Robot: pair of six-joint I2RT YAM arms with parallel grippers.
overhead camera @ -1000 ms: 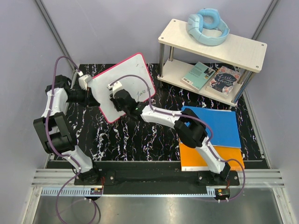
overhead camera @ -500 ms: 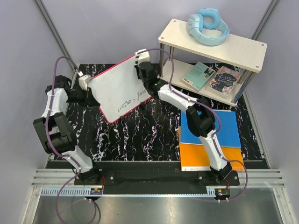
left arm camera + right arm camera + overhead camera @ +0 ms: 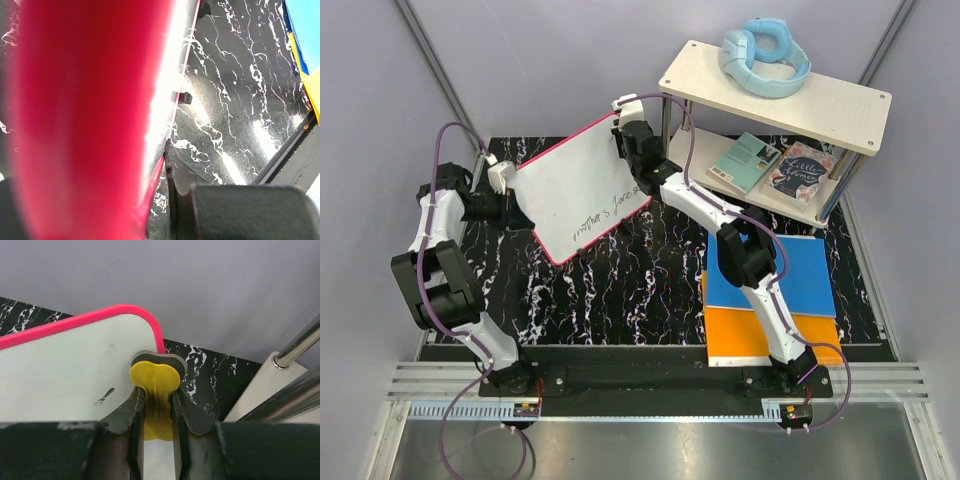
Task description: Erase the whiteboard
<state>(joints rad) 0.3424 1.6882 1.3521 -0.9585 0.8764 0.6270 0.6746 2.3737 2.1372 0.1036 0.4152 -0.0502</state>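
Note:
Next, my right gripper pulls the eraser down across the black handwriting (image 3: 619,203), because the eraser is up against the pink-red rim at the whiteboard's top corner (image 3: 156,331), away from the handwriting.
The whiteboard (image 3: 570,180), white with a pink-red rim, is held tilted above the black marbled table (image 3: 620,290). Black handwriting (image 3: 600,213) runs along its lower right part. My left gripper (image 3: 510,196) is shut on the board's left edge; in the left wrist view the rim (image 3: 75,120) is a red blur beside my left gripper (image 3: 161,200). My right gripper (image 3: 623,133) sits at the board's top right corner, shut on a yellow eraser (image 3: 155,377) that presses on the whiteboard (image 3: 70,370) next to the rounded rim; the right gripper (image 3: 156,396) pinches the eraser's middle.
A two-level shelf (image 3: 840,105) stands at the back right, close to my right wrist, with blue headphones (image 3: 765,55) on top and two books (image 3: 745,162) (image 3: 800,170) below. Its metal post (image 3: 295,350) is near my fingers. A blue flat rectangle (image 3: 790,270) and an orange one (image 3: 740,338) lie on the right.
My right gripper swept with the eraser from the board's middle up to its top right corner, uncovering the handwriting. The left gripper and board have stayed put.

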